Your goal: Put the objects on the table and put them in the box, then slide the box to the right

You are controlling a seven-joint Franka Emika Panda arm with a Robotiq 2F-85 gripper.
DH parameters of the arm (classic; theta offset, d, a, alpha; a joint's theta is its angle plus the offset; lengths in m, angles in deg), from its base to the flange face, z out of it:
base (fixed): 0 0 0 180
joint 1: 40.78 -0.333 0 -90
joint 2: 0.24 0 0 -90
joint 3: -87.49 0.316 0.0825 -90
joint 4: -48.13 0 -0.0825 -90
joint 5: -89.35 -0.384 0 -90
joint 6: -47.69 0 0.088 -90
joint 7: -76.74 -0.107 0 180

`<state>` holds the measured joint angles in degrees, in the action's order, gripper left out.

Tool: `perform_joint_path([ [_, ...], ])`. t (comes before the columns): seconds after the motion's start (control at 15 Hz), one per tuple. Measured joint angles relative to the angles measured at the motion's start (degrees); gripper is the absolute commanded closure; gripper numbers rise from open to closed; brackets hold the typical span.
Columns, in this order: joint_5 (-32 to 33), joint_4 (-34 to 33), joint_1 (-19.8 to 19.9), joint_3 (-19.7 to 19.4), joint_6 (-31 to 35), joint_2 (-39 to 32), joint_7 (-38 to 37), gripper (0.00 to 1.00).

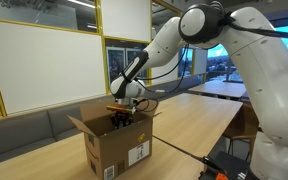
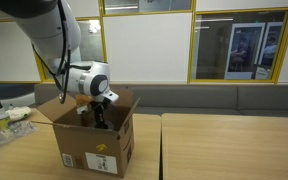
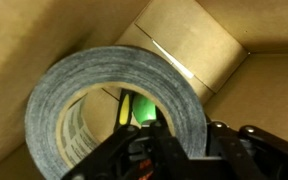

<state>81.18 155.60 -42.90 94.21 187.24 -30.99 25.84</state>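
I continue to move my gripper past the green ball (image 3: 144, 108), because the black tape roll (image 3: 42, 122) is inside the brown box's sides, and let go of the tape roll over the clear cardboard bottom of the box.
The brown cardboard box (image 1: 119, 152) (image 2: 94, 150) stands on the light wood table (image 1: 199, 120) (image 2: 224, 145) with its flaps open. In both exterior views my gripper (image 1: 121, 118) (image 2: 99, 115) reaches down into its open top. In the wrist view the gripper (image 3: 174, 150) is shut on the wall of a black tape roll (image 3: 174, 100), held flat above the box's cardboard floor (image 3: 184, 45). A bright green ball (image 3: 141, 108) shows through the roll's hole, lower in the box.
The box sits near the table's end. Clutter (image 2: 4, 115) lies on the table beside the box. A grey bench (image 2: 234, 98) and glass partitions run behind. Another table (image 1: 224, 90) stands farther back. Black equipment (image 1: 229, 165) sits by the arm's base.
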Motion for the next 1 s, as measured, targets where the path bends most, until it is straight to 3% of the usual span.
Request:
perform_joint_path([
  [0.27,0.6,-0.2,-2.7,-4.9,-6.4,1.2,0.0,0.87],
  [0.73,2.9,-0.6,-3.0,-9.9,-12.6,3.8,-0.1,0.85],
  [0.8,3.3,-0.6,-3.0,-10.6,-13.4,4.2,-0.2,0.44],
  [0.87,3.5,-0.7,-3.0,-11.1,-14.3,4.4,-0.2,0.42],
  [1.0,3.6,-0.7,-2.7,-12.0,-15.7,4.8,-0.2,0.28],
])
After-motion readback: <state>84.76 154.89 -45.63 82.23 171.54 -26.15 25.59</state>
